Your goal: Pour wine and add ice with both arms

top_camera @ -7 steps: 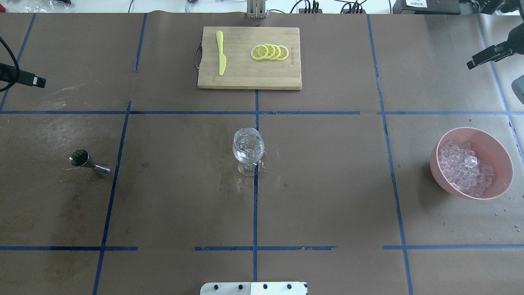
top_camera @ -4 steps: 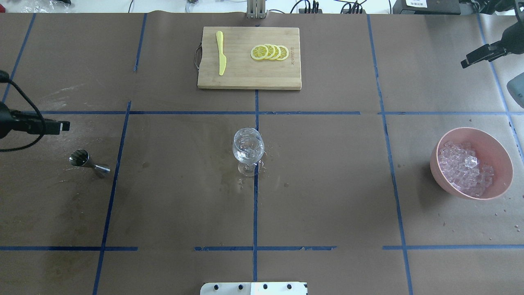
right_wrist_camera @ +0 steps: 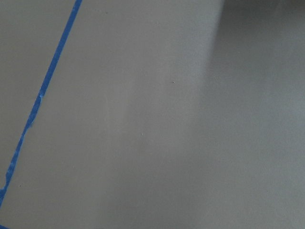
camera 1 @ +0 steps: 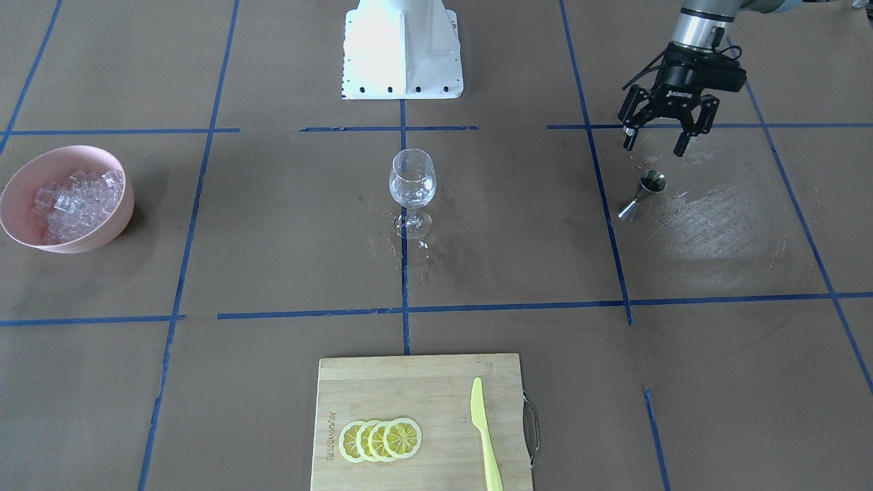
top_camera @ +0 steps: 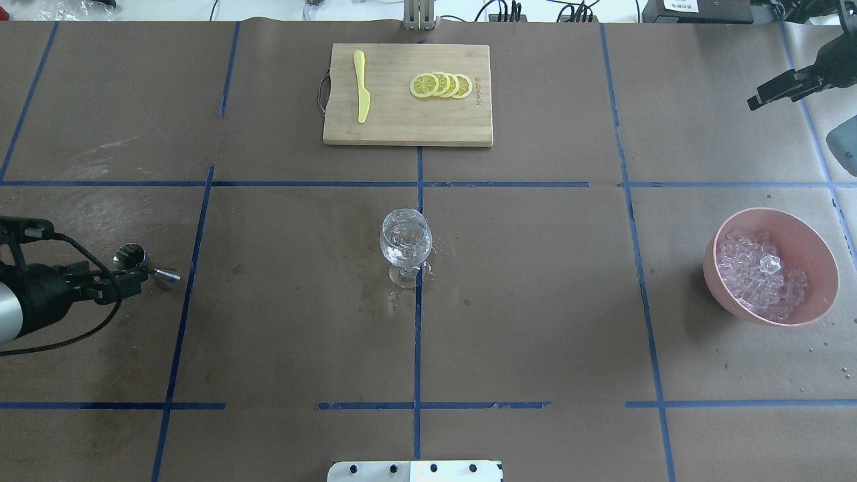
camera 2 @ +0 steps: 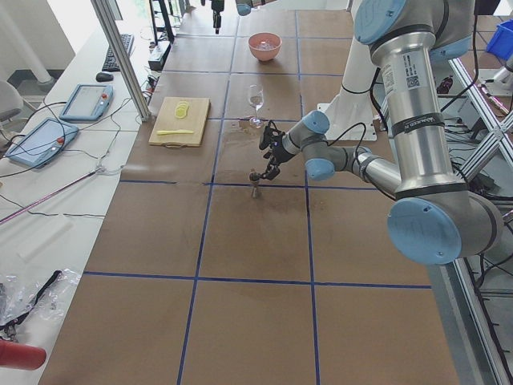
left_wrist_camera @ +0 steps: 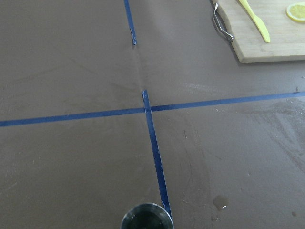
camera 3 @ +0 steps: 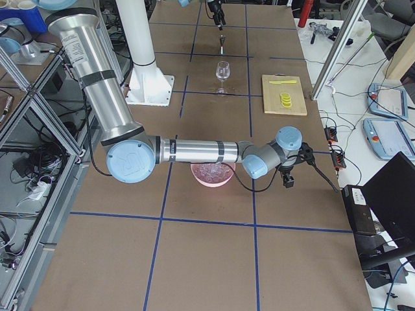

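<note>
Wet drops (left_wrist_camera: 220, 202) are next to the upright steel jigger (camera 1: 644, 193), so there should be clear liquid in it that will stream into the wine glass when I pour.
A steel jigger (camera 1: 644, 194) stands on the brown paper at the robot's left; it also shows in the overhead view (top_camera: 137, 260), and its rim shows at the bottom edge of the left wrist view (left_wrist_camera: 146, 218). My left gripper (camera 1: 653, 144) is open and empty, just above the jigger on the robot's side, not touching it (top_camera: 127, 282). A wine glass (top_camera: 406, 239) stands at the table's centre with a little clear liquid in it. Ice cubes (top_camera: 760, 273) fill a pink bowl (top_camera: 818, 249) at the right. My right gripper (top_camera: 758, 102) hovers far right, beyond the bowl; I cannot tell if it is open.
A wooden cutting board (top_camera: 402, 127) lies at the far middle with lemon slices (top_camera: 442, 85) and a yellow knife (top_camera: 361, 87). Wet patches surround the glass's foot (camera 1: 409, 245). The white robot base (camera 1: 402, 48) stands at the near edge.
My left gripper has swung from the far left edge toward the robot and now sits at the jigger. My right gripper has drifted slightly left and farther away.
</note>
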You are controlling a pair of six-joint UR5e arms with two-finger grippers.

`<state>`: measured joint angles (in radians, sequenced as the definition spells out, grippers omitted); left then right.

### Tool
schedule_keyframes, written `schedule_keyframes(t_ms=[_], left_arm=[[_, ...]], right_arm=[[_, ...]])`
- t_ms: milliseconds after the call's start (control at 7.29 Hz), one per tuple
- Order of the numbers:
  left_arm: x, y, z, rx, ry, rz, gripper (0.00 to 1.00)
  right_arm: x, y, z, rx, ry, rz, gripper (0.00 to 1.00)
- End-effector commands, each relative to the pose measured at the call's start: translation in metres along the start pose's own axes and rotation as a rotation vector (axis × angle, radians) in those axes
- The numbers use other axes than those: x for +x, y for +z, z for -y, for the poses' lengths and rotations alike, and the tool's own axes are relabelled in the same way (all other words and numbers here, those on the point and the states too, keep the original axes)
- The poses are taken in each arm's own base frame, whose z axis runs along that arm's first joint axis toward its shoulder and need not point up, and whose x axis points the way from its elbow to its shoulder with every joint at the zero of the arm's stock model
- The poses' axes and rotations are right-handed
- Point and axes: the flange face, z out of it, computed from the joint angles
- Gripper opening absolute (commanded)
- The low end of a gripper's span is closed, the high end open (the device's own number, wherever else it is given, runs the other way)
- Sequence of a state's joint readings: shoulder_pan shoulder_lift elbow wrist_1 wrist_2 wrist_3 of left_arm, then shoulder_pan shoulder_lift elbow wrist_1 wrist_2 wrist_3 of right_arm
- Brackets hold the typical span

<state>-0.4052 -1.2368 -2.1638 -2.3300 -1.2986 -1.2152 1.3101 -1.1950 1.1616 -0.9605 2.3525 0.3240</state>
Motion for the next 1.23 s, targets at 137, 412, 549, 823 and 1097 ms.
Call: schedule_keyframes(t_ms=[137, 412, 549, 823, 1097], left_arm=[[-0.008, 0.003, -0.034, 0.078, -0.02, 0.084, 0.99], [0.007, 0.017, -0.071, 0.079, -0.058, 0.089, 0.99], [0.011, 0.03, -0.075, 0.103, -0.078, 0.093, 0.99], [0.001, 0.065, -0.086, 0.195, -0.053, 0.147, 0.98], [0.0, 0.076, -0.084, 0.288, -0.056, 0.166, 0.98]], right_arm=[[-0.002, 0.0, 0.0, -0.006, 0.004, 0.016, 1.0], [-0.002, 0.0, -0.002, -0.011, 0.005, 0.028, 1.0], [-0.003, 0.0, -0.001, -0.01, 0.004, 0.028, 1.0], [-0.002, 0.0, -0.002, -0.011, 0.005, 0.028, 1.0], [-0.003, 0.0, -0.001, -0.01, 0.003, 0.028, 1.0]])
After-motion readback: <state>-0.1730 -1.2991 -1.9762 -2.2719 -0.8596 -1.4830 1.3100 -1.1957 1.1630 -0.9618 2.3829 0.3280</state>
